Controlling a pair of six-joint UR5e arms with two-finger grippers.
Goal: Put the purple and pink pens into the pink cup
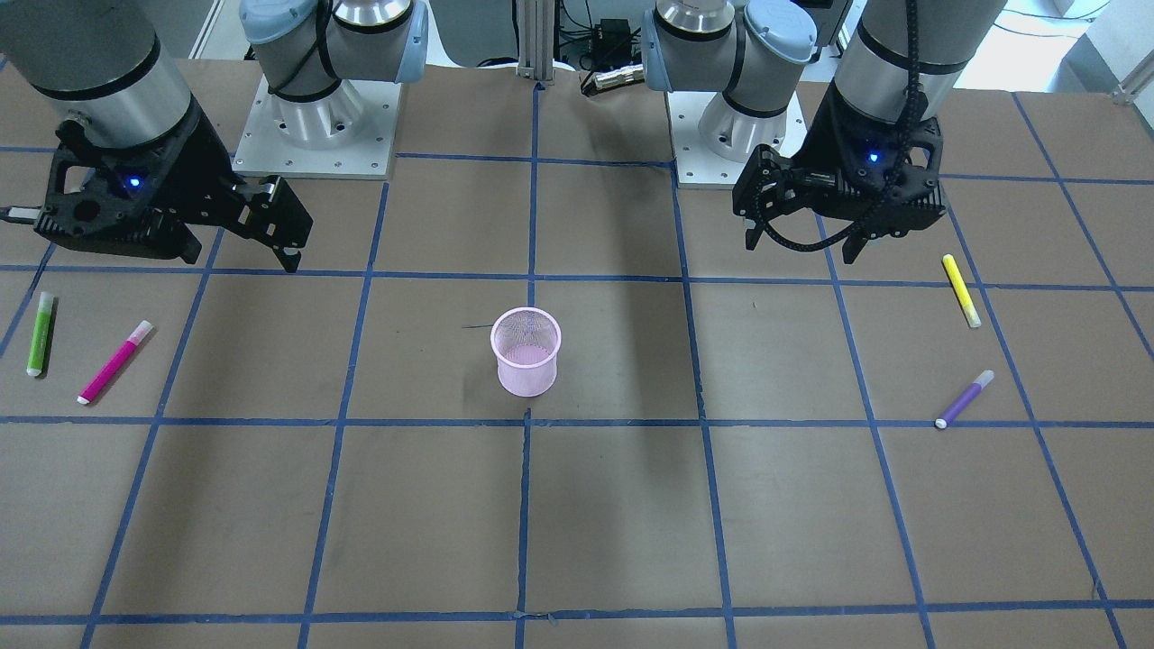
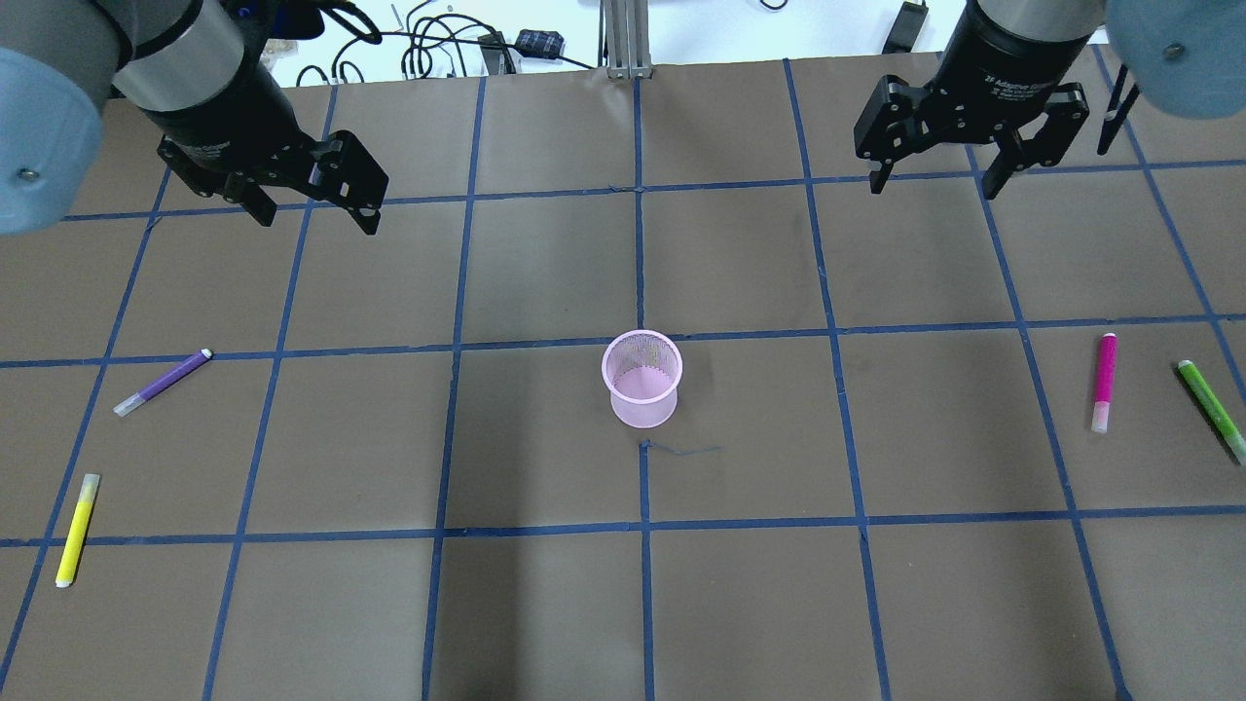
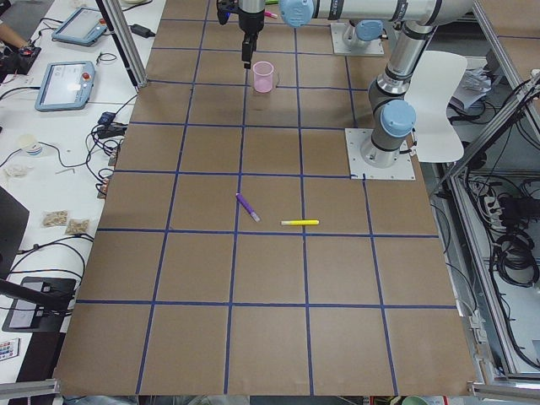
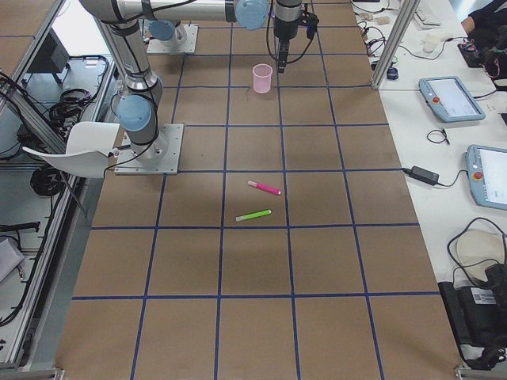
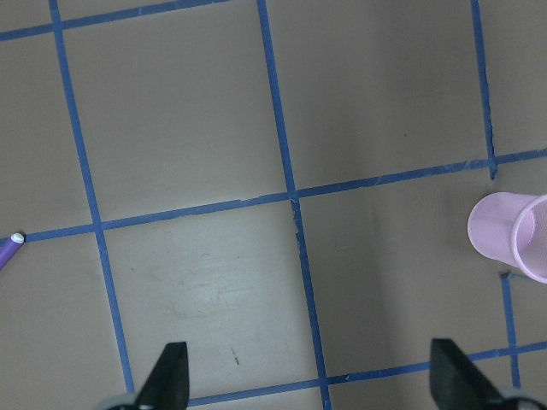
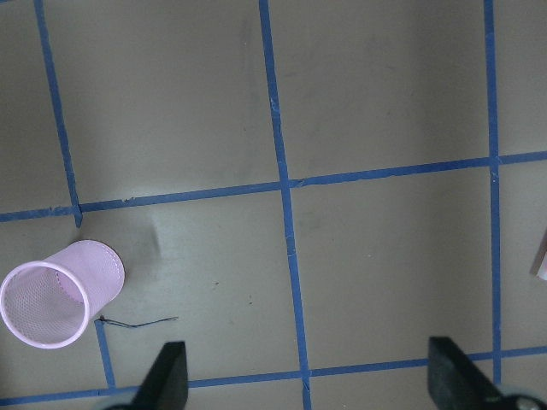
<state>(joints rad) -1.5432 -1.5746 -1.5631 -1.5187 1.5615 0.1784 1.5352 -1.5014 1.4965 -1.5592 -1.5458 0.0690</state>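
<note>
The pink cup's opening [image 1: 526, 336] is much wider than the slim purple pen [image 1: 965, 399], so the purple pen will tip and lean against the cup's rim when I insert it.
The pink mesh cup [image 2: 641, 380] stands upright at the table's middle; it also shows in the front view [image 1: 526, 351]. The purple pen [image 2: 163, 382] lies on the left side, nearer me than my left gripper [image 2: 318, 221], which hangs open and empty above the table. The pink pen [image 2: 1105, 382] lies on the right side, nearer me than my right gripper [image 2: 934, 187], also open and empty. The left wrist view shows the cup [image 5: 513, 235] at its right edge and the purple pen's tip [image 5: 8, 248] at its left edge. The right wrist view shows the cup [image 6: 60, 290].
A yellow pen [image 2: 76, 529] lies near the purple pen, closer to me. A green pen [image 2: 1212, 397] lies right of the pink pen, well in from the table's right edge. Blue tape lines grid the brown table. Both arm bases [image 1: 315, 126] stand at the robot's side.
</note>
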